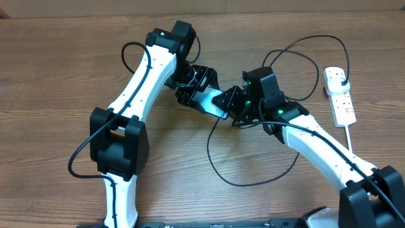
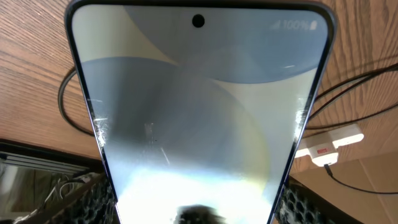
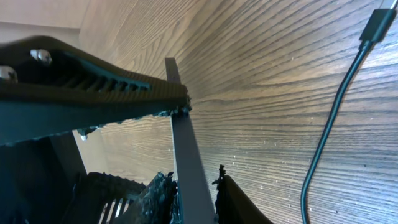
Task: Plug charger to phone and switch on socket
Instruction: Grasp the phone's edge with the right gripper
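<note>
The robot's left gripper is clamping the phone across its width [image 2: 194,124], so the gripper should open, move outward and grip the phone's loose end [image 2: 199,28] across its thickness.
The phone [image 1: 214,101] hangs above the table's middle between both grippers. My left gripper [image 1: 201,92] is shut across its width; in the left wrist view the lit screen [image 2: 199,112] fills the frame between the fingers [image 2: 93,202]. My right gripper [image 1: 233,107] is shut on the phone's other end, where the phone shows edge-on as a thin grey slab [image 3: 185,155] between the fingers [image 3: 239,202]. The charger's black cable [image 1: 297,47] loops over the table, and its connector tip [image 3: 378,25] lies loose on the wood. The white socket [image 1: 340,95] lies at the right with a white plug [image 1: 340,78] in it.
Black cable loops lie on the wood below the phone [image 1: 253,180] and behind the right arm. The socket's thick white cord [image 1: 349,136] runs towards the front right. The socket also shows beyond the phone in the left wrist view [image 2: 329,146].
</note>
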